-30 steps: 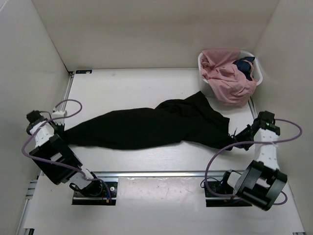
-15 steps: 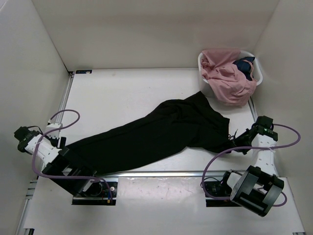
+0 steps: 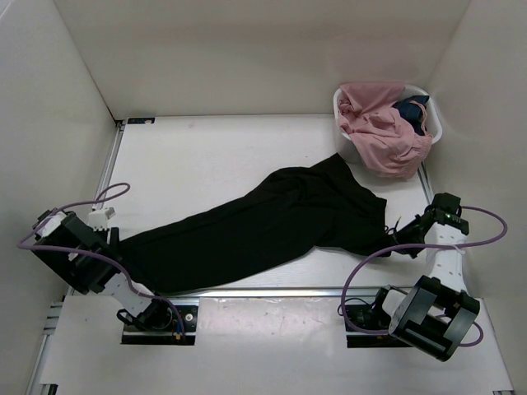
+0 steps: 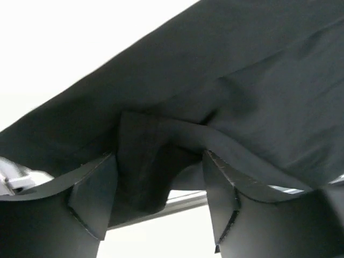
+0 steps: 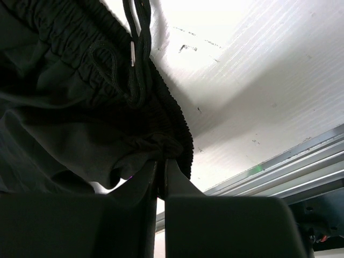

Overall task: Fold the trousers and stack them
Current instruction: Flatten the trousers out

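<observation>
I should take the leg end with my left gripper and pull both ends tight before folding, since the trousers lie slanted with slack folds toward the waist.
The black trousers lie stretched slantwise across the table, leg ends at the near left, waist at the right. My left gripper sits at the leg end with its jaws open. In the left wrist view a loose fold of the trousers hangs between the left gripper's spread fingers. My right gripper is shut on the elastic waistband, pinched at the right gripper's tips. The drawstring lies on the cloth above.
A white basket at the back right holds a pink garment and a dark blue cloth. A metal rail runs along the near table edge. White walls close in both sides and the back.
My left gripper pulled the leg end toward the near left, then opened and let it go; its arm swung back. The right gripper stayed shut on the waistband, barely moving.
</observation>
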Motion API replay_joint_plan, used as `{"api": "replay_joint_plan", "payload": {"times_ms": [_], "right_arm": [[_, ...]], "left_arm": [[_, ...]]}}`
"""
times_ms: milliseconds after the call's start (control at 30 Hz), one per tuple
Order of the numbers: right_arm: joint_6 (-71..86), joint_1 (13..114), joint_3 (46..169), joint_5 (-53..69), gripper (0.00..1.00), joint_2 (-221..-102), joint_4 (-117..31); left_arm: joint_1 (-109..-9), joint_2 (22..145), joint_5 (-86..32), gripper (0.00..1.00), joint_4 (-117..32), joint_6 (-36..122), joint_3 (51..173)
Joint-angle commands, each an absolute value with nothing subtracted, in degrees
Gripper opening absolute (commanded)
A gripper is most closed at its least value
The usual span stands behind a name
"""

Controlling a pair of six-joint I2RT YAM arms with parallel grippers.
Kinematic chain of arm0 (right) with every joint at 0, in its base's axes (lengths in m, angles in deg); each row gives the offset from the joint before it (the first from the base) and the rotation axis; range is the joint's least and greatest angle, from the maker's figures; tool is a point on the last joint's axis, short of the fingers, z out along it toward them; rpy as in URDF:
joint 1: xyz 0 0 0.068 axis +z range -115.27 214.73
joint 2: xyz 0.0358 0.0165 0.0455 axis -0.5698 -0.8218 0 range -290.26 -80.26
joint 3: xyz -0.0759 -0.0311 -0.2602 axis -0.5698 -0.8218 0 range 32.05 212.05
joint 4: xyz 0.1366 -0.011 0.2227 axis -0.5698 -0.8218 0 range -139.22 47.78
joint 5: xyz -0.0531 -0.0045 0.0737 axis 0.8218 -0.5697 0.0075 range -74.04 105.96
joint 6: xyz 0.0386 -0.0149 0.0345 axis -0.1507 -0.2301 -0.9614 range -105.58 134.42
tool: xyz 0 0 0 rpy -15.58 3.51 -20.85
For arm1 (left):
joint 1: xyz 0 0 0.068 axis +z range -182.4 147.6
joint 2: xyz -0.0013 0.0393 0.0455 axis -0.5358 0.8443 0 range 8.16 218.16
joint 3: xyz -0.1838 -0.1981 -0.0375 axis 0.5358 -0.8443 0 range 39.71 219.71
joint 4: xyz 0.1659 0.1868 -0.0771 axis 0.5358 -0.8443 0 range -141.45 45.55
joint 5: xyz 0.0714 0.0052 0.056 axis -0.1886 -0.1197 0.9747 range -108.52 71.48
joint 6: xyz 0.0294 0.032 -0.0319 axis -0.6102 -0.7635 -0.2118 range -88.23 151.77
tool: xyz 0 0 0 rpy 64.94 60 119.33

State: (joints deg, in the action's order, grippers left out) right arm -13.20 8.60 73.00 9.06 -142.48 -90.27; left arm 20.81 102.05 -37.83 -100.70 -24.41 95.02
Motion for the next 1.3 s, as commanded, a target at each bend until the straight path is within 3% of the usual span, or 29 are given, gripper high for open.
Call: {"api": "replay_joint_plan", "payload": {"times_ms": [0,33,133,167,333,433,633,733,800,1067,1167,1267], "right_arm": [[-11.9,8.5,75.7,10.4,0.00,-142.5,-91.3],[-11.9,8.5,75.7,11.0,0.00,-142.5,-91.4],[-11.9,8.5,75.7,11.0,0.00,-142.5,-91.4],[-11.9,8.5,76.3,11.0,0.00,-142.5,-91.4],[-12.5,8.5,81.0,9.4,0.00,-145.7,-90.3],[-13.0,8.5,89.0,7.3,0.00,-151.7,-90.3],[-14.3,7.9,126.8,4.6,0.00,-165.8,-96.0],[-14.3,7.9,136.9,4.6,0.00,-167.5,-99.3],[-13.8,7.4,134.7,5.1,0.00,-165.6,-100.6],[-14.9,3.3,99.0,5.9,0.00,-148.9,-95.5],[-14.9,3.3,88.1,8.4,0.00,-144.4,-95.5],[-15.5,3.3,80.1,9.5,0.00,-141.1,-95.5]], "left_arm": [[18.7,100.7,-39.8,0.72,-101.3,-21.4,96.2],[18.1,100.7,-39.8,0.66,-101.3,-21.4,95.6],[18.1,101.2,-39.7,0.31,-101.3,-20.1,96.8],[18.1,100.7,-40.7,0.15,-101.3,-19.5,98.1],[17.6,100.7,-42.5,0.14,-101.8,-16.8,104.7],[15.2,102.0,-44.5,0.14,-101.8,-13.8,116.6],[11.3,104.8,-48.6,0.14,-102.4,-8.4,144.3],[11.3,103.4,-50.9,0.14,-102.4,-9.5,144.8],[11.3,102.1,-51.9,0.14,-102.4,-12.2,141.2],[11.3,92.1,-50.4,0.25,-96.1,-25.2,109.4],[12.1,89.0,-49.0,0.32,-94.8,-31.4,99.4],[15.5,87.3,-49.0,0.48,-94.8,-36.5,93.2]]}}
